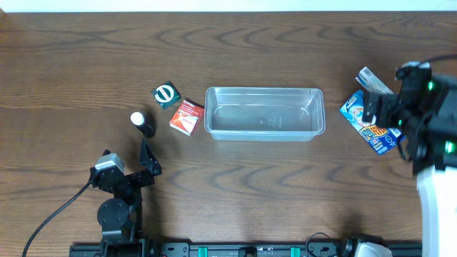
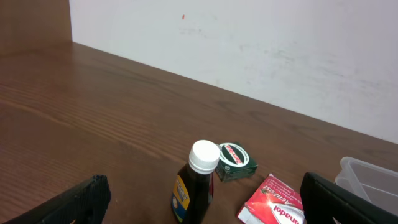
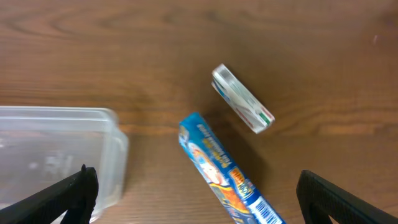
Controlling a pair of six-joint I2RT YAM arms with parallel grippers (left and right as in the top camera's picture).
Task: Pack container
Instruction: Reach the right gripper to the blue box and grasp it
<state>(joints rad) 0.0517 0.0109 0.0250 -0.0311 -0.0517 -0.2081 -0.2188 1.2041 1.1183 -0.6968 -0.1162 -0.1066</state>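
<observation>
The blue box (image 1: 370, 133) is between the open fingers of my right gripper and clear of the small white pack, so I should keep going down until they close on its sides (image 3: 231, 179).
The container (image 1: 264, 90), a clear rectangular tub, sits empty at the table's centre; its corner shows in the left wrist view (image 2: 368, 177) and its end in the right wrist view (image 3: 59, 146). My left gripper (image 1: 128, 153) (image 2: 202, 190) is open and empty, just short of a dark bottle with a white cap (image 1: 142, 123) (image 2: 194, 186). My right gripper (image 1: 373, 113) (image 3: 196, 186) is open and empty above a blue box (image 1: 371, 128) (image 3: 217, 168) lying right of the tub.
A green box (image 1: 166, 95) (image 2: 235, 162) and a red box (image 1: 187, 117) (image 2: 273, 205) lie left of the tub. A small white pack (image 1: 373, 79) (image 3: 242, 99) lies beyond the blue box. A white wall (image 2: 249, 43) backs the table.
</observation>
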